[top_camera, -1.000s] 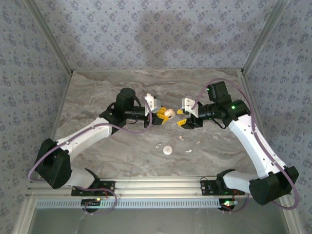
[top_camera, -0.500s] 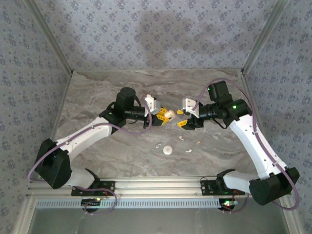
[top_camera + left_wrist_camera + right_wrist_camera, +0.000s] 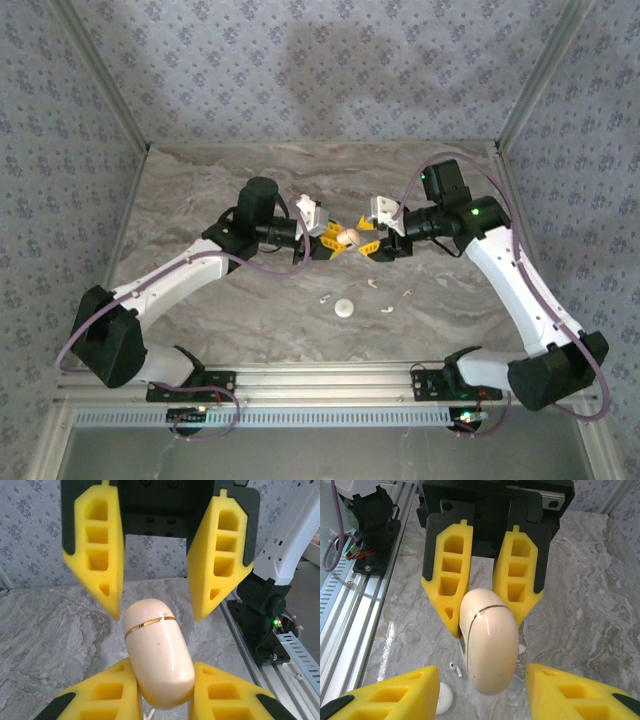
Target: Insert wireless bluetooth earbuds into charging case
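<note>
My left gripper should open and take the charging case (image 3: 161, 659) straight while my right gripper holds its loose end (image 3: 145, 611), because the case is slanted in my left gripper's fingers.
The peach-tan charging case (image 3: 347, 237) with a gold band hangs above the table's middle, closed. My left gripper (image 3: 331, 241) is shut on one end of it (image 3: 159, 655), its yellow fingers (image 3: 105, 695) pressing both sides. My right gripper (image 3: 368, 244) faces it from the right and stands open, its fingers (image 3: 410, 692) on either side of the case's free end (image 3: 489, 645) with gaps between. Small white earbuds lie on the marble below: one (image 3: 326, 297), another (image 3: 372, 283) and a third (image 3: 388, 307). One earbud (image 3: 454, 668) shows under the case in the right wrist view.
A round white puck-like object (image 3: 344, 308) lies among the earbuds, also seen as a white rounded thing (image 3: 440, 697) by my right finger. An aluminium rail (image 3: 330, 380) runs along the near edge. Patterned walls close in the marble table (image 3: 200, 190).
My right gripper has moved left, and its open fingers now straddle the free end of the case. The left arm and the case have stayed in place.
</note>
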`<state>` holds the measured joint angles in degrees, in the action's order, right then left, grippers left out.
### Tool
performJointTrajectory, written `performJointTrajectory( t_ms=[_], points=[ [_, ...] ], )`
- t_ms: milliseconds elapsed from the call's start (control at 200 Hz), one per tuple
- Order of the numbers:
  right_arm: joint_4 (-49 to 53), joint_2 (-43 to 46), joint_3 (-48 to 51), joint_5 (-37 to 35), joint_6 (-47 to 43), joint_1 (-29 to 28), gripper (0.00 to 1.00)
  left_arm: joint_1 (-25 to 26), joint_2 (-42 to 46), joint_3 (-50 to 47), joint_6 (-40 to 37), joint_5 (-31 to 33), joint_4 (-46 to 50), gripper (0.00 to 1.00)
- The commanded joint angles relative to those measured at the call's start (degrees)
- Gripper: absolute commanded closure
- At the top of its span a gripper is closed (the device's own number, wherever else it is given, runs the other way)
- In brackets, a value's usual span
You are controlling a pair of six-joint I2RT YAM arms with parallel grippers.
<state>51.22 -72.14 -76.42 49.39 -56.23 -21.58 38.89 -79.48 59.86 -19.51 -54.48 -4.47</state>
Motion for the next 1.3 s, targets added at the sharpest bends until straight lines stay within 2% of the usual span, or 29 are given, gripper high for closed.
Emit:
performJointTrajectory(
  t_ms=[0,270,495,605,670,735,849,889,974,1114,1299],
  points=[
    [1.5,-1.1,-2.6,2.1,-0.8,-0.9,0.52,0.1,1.7,1.8,-1.2,-2.4,-0.2,0.81],
    [3.0,-3.0,-3.9,3.8,-1.4,-1.9,0.63,0.4,1.3,2.2,-0.8,-3.3,-0.7,0.82],
    [4.3,-3.9,-4.2,4.0,-2.1,-2.3,0.65,0.5,1.5,2.4,-1.0,-3.6,-0.8,0.82],
    [5.6,-4.1,-4.8,3.8,-3.1,-2.3,0.74,0.6,1.7,2.4,-1.0,-3.5,-0.7,0.82],
    [6.4,-4.1,-5.1,3.3,-3.7,-2.3,0.79,0.6,1.6,2.5,-1.0,-3.0,-0.4,0.80],
    [7.0,-3.9,-5.2,2.4,-4.2,-2.3,0.82,0.6,1.5,2.5,-1.2,-2.1,0.1,0.73],
    [7.0,-2.7,-4.7,-3.0,-4.4,-2.6,0.84,0.6,1.5,2.9,-2.6,-0.2,2.6,0.51],
    [6.8,-1.9,-4.3,-6.0,-4.5,-3.0,0.85,0.7,1.5,3.3,-3.5,0.7,4.3,0.47],
    [6.2,-0.5,-3.1,-13.1,-4.8,-4.4,0.85,0.9,1.3,4.4,-5.8,2.3,8.0,0.47],
    [5.9,0.8,-2.3,-20.2,-5.1,-6.9,0.84,2.1,0.4,6.5,-10.8,5.3,14.7,0.47],
    [6.1,0.8,-2.8,-23.6,-5.9,-9.5,0.84,3.1,-0.9,8.4,-12.0,5.9,17.8,0.51]
  ],
)
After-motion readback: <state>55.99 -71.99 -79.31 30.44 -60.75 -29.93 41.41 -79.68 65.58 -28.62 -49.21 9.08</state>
